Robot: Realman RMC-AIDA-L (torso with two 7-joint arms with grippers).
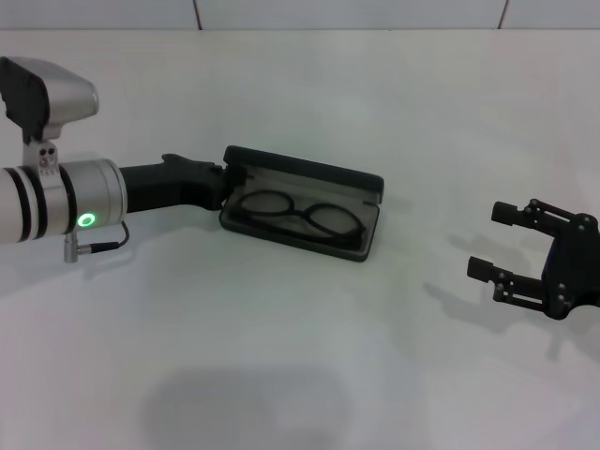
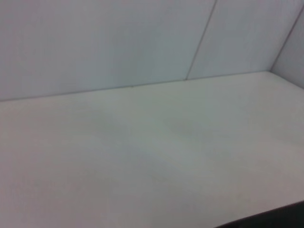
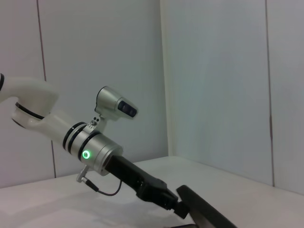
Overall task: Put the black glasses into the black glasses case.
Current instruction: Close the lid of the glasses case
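My left gripper is at the short end of the raised lid (image 1: 231,159). It should rise clear, move in from behind the lid (image 1: 283,153) and press it down over the glasses.
The black glasses case (image 1: 309,169) lies open on the white table, its lid raised toward the far side. The black glasses (image 1: 298,212) rest inside it on the grey lining, lenses side by side. My left gripper (image 1: 226,180) is at the case's left end, touching the lid where it meets the base. The right wrist view shows that gripper (image 3: 176,206) against the dark lid edge (image 3: 205,214). My right gripper (image 1: 494,242) hovers open to the right of the case, well apart from it, with nothing between its fingers.
The white table (image 1: 300,375) spreads around the case, and a tiled wall (image 1: 347,11) runs along its far edge. The left wrist view holds bare tabletop (image 2: 152,161) and wall, with a dark edge in the lower right corner. The left arm (image 1: 56,202) reaches in from the left.
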